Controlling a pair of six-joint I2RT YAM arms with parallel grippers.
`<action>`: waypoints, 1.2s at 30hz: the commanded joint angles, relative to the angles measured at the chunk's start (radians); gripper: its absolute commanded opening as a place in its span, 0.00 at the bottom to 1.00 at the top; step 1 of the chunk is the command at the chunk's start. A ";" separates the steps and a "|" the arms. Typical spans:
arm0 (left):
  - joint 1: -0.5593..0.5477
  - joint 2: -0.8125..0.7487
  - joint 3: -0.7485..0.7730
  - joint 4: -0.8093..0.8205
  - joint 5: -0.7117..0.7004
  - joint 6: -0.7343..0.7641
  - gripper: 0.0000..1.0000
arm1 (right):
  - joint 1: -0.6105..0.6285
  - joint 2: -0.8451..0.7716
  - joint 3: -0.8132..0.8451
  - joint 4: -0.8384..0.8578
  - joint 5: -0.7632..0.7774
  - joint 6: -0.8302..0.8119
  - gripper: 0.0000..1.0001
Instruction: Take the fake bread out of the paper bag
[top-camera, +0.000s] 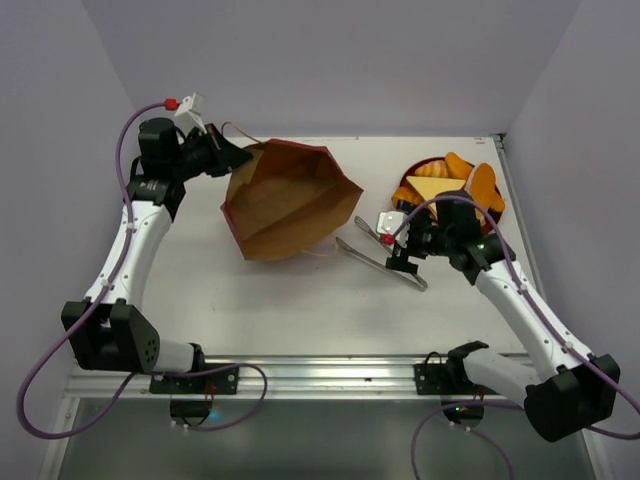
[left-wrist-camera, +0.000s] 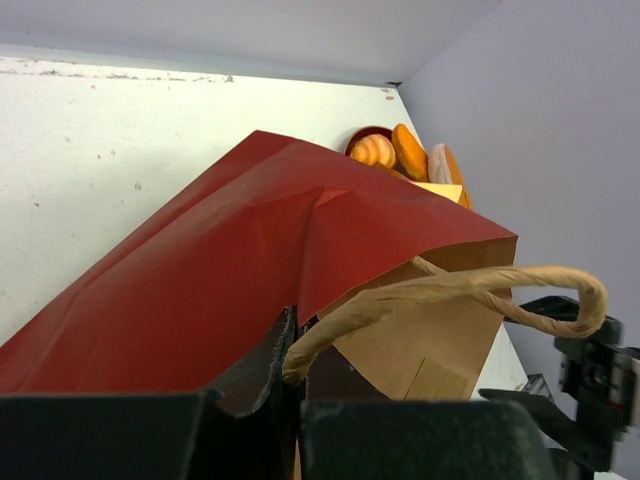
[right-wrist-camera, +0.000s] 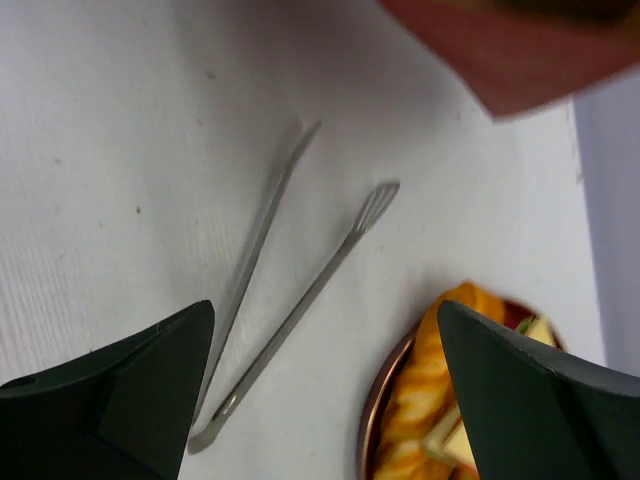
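Observation:
The red paper bag's sides (top-camera: 342, 190) keep their boxy shape, so I expect the bag (top-camera: 285, 205) to swing upright and stay standing when the robot lifts its near handle.
The red paper bag (top-camera: 290, 200) is tipped up at the back left, its brown open mouth facing the camera; I see no bread inside. My left gripper (top-camera: 232, 157) is shut on the bag's rim where the brown handle (left-wrist-camera: 450, 290) starts; the wrist view shows its fingertips (left-wrist-camera: 290, 350) pinching the paper bag (left-wrist-camera: 220, 270). The fake bread (top-camera: 445, 183), golden loaves and a pale yellow slice, lies piled on the dark-red plate (top-camera: 404, 190) at the back right. My right gripper (top-camera: 400, 250) is open and empty, hovering left of the plate, above metal tongs (top-camera: 380, 262).
The metal tongs (right-wrist-camera: 300, 300) lie open on the white table between bag and plate. The plate's rim (right-wrist-camera: 375, 400) with fake bread (right-wrist-camera: 440, 390) sits by my right finger. A corner of the bag (right-wrist-camera: 510, 50) shows at the top. Walls close in behind and at the right.

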 joint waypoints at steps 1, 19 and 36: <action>0.010 0.010 0.058 -0.006 0.031 0.006 0.00 | 0.002 0.040 0.174 -0.237 -0.309 -0.320 0.98; 0.010 0.025 0.084 -0.028 0.064 -0.013 0.00 | 0.394 0.319 0.633 -0.398 0.002 -0.415 0.89; 0.010 0.033 0.098 -0.022 0.071 -0.020 0.00 | 0.511 0.440 0.565 -0.233 0.364 -0.389 0.18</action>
